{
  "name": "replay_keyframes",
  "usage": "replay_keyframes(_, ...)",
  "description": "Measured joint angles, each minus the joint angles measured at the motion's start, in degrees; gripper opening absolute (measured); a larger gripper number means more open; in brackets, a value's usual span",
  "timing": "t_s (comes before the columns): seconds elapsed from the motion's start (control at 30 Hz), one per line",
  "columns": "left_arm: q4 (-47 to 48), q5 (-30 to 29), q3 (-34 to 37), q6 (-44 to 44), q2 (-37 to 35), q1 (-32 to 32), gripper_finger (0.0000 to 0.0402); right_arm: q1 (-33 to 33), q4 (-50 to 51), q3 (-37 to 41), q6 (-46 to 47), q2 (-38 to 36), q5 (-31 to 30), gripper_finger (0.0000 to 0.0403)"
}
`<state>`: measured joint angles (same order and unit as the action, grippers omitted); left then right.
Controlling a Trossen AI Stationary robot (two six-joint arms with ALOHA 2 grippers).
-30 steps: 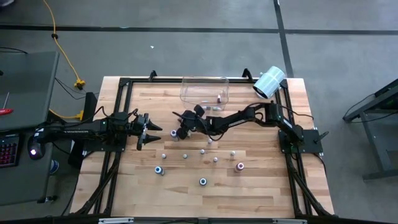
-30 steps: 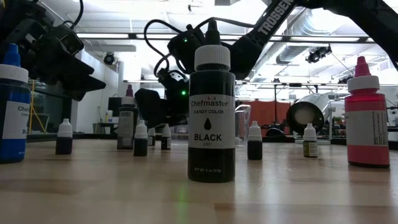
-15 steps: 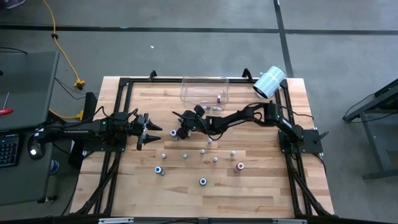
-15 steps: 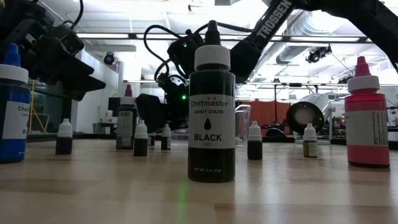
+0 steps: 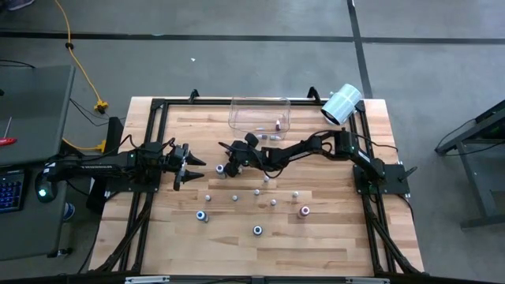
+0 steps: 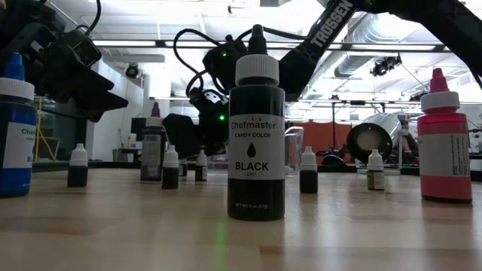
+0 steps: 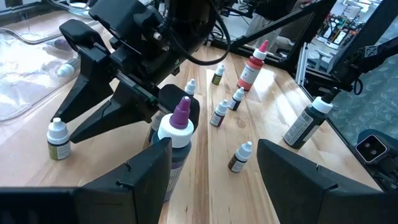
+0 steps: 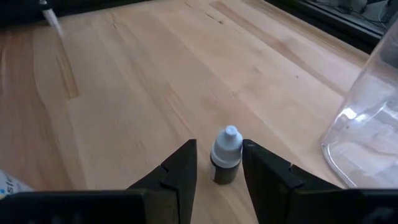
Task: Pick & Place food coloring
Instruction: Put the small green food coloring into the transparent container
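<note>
The tiny bottle (image 8: 224,169) is just beyond the low, slanted fingers of my right gripper, so I need to rise clear and then come down steeply over the bottle's white cap (image 8: 228,144).
Several food coloring bottles stand scattered on the wooden table (image 5: 331,237). Among them are a blue-capped one, a pink one (image 5: 304,211) and small white-capped ones (image 5: 234,197). My right gripper (image 8: 219,144) is low over the table's middle (image 5: 226,167), and it is open. A tiny dark bottle with a white cap (image 8: 225,160) stands upright between its fingers. My left gripper (image 7: 211,177) waits open at the table's left (image 5: 189,166). A purple-capped bottle (image 7: 177,134) stands just in front of it. My right gripper's fingers come slanting down and stand on either side of the tiny bottle. One finger (image 8: 252,155) lies very close to the bottle's side (image 8: 239,163), and I cannot tell whether it touches. The bottle rests upright on its base on the table.
A clear plastic bin (image 5: 260,113) with a few small bottles in it stands at the far middle, close beside my right gripper (image 8: 367,124). A light-blue open tub (image 5: 342,104) lies at the far right. A black bottle (image 6: 256,135) stands nearest the low camera.
</note>
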<state>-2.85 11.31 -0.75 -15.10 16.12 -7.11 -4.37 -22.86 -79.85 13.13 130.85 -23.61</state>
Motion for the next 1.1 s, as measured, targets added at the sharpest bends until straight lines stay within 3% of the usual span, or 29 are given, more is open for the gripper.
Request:
replay_keyframes(0.6,0.0,0.0,0.0,0.0,0.0,0.0,0.0234,-0.5,0.2,0.0,-0.7,0.0,1.5,0.0040)
replay_keyframes(1.1,0.0,0.0,0.0,0.0,0.0,0.0,0.0234,0.0,2.7,0.0,-1.6,-0.5,3.0,0.0003)
